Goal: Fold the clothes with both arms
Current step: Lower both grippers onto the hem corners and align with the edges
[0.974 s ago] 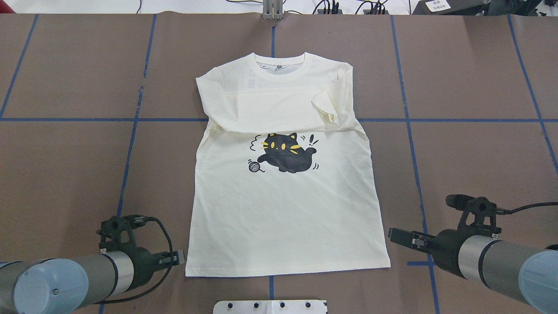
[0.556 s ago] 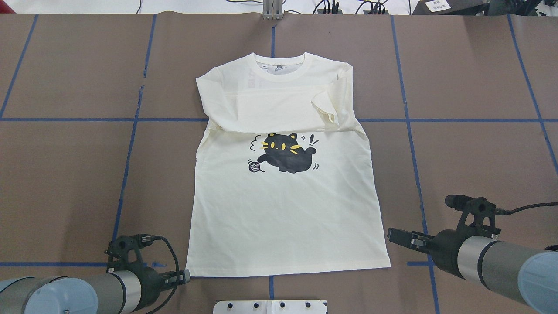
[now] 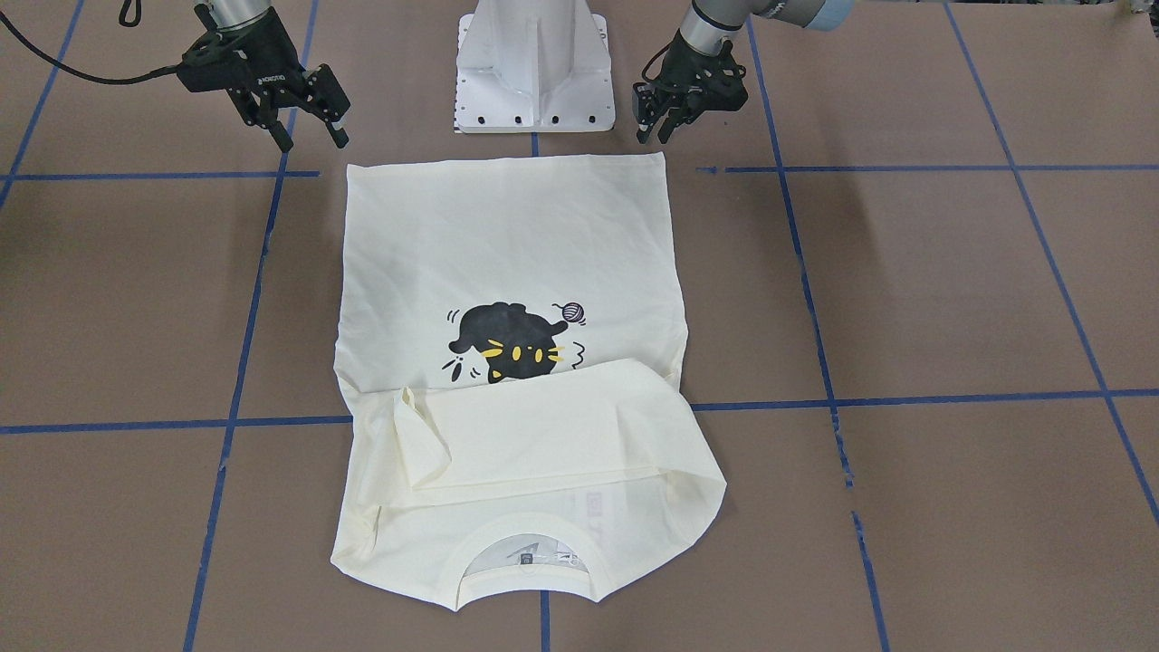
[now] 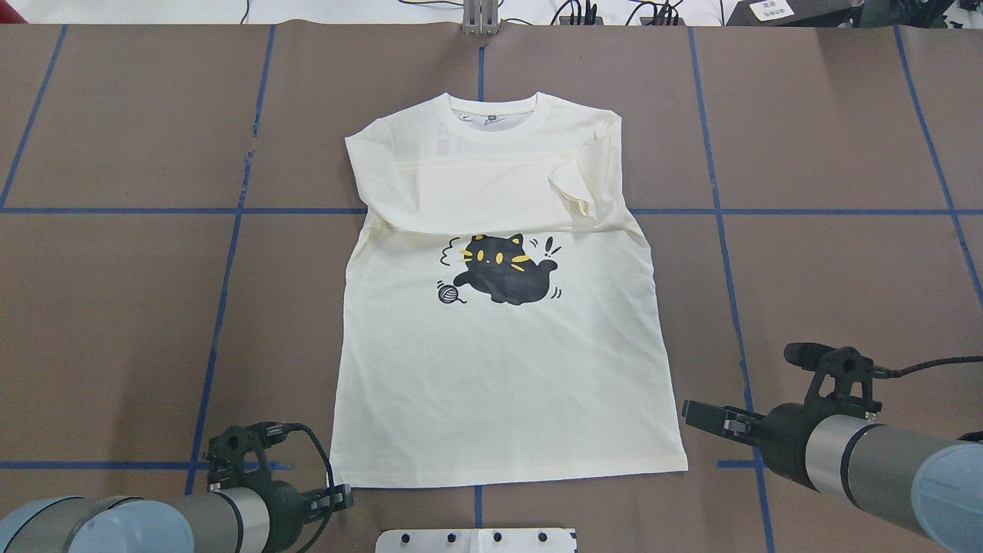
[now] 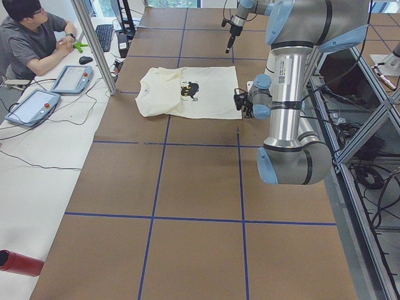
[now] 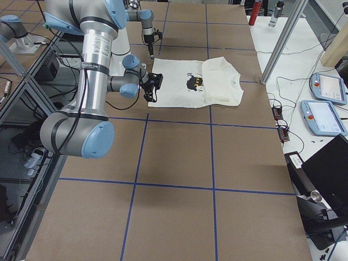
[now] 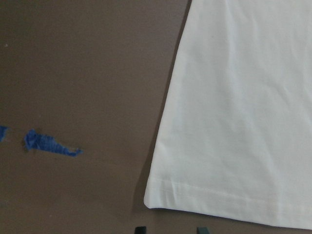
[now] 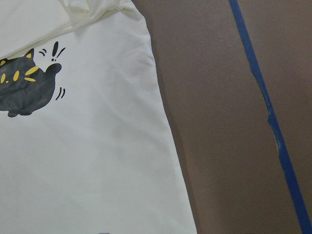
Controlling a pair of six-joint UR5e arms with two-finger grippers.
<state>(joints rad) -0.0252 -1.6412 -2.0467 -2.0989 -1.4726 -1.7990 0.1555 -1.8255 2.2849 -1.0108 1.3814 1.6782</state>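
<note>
The collar end (image 3: 527,576) lies loose and flat. I expect the whole cream T-shirt (image 3: 522,435) to slide along with sleeves still folded when I pull its hem toward me.
The cream T-shirt (image 4: 499,376) lies flat and face up on the brown table, collar away from the robot. Its sleeves are folded across the chest just above the black cat print (image 4: 501,270). My left gripper (image 4: 339,499) hovers open just outside the hem's left corner; in the left wrist view that hem corner (image 7: 161,197) sits right above the fingertips (image 7: 140,229). My right gripper (image 4: 695,415) stands open beside the hem's right corner, off the cloth. In the front-facing view the left gripper (image 3: 655,134) and the right gripper (image 3: 312,138) flank the hem (image 3: 507,163).
The white pedestal base (image 3: 534,72) stands just behind the hem, between the arms. Blue tape lines (image 4: 223,292) grid the brown table. A person (image 5: 31,37) sits at a side desk with teach pendants (image 5: 72,78) beyond the collar end.
My left gripper has moved toward the table's near edge and rightward, up to the hem's left corner. The right gripper and the shirt have stayed put.
</note>
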